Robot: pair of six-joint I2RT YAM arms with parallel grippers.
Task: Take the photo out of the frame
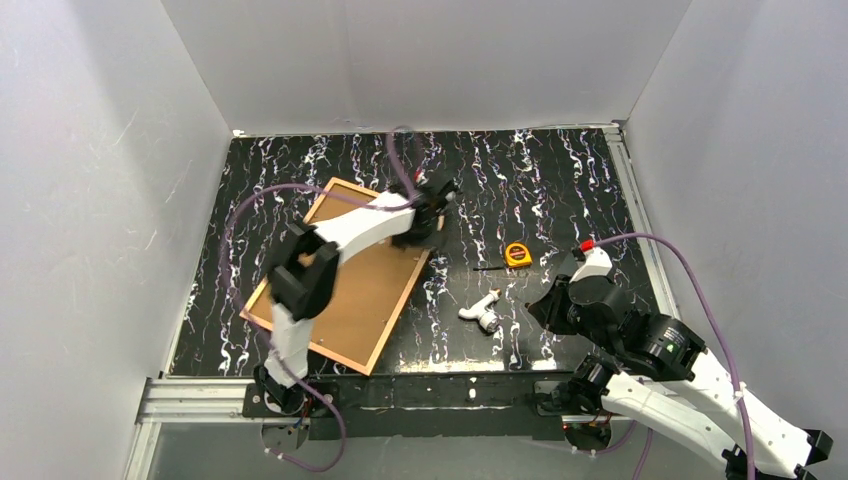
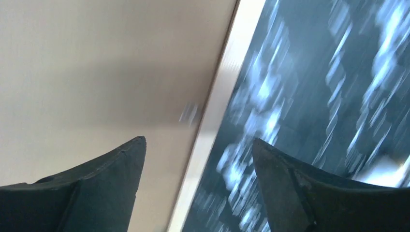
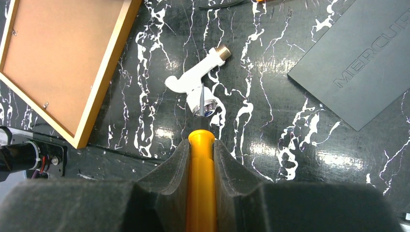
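Observation:
The frame lies crooked (image 1: 362,300) to the table's front edge, so my left gripper should take the frame's near corner (image 1: 370,366) and turn the frame straight before using the screwdriver.
The frame (image 1: 360,300) lies back up on the black marbled table, its tan board facing up inside a thin wooden rim. It also shows in the right wrist view (image 3: 63,58) and, blurred, in the left wrist view (image 2: 96,72). The photo is hidden. My left gripper (image 1: 432,205) is open and empty over the frame's far right edge; in its own view the left gripper (image 2: 198,140) straddles the rim (image 2: 217,111). My right gripper (image 1: 548,305) is shut on an orange-handled screwdriver (image 3: 200,183), whose thin shaft points at the table right of the frame. The right gripper's (image 3: 200,142) pads clamp the handle.
A white plastic fitting with a brass end (image 3: 193,79) lies below the screwdriver tip, also seen from above (image 1: 480,310). A yellow tape measure (image 1: 517,254) lies mid-table. A dark grey flat panel (image 3: 358,67) lies to the right. White walls enclose the table.

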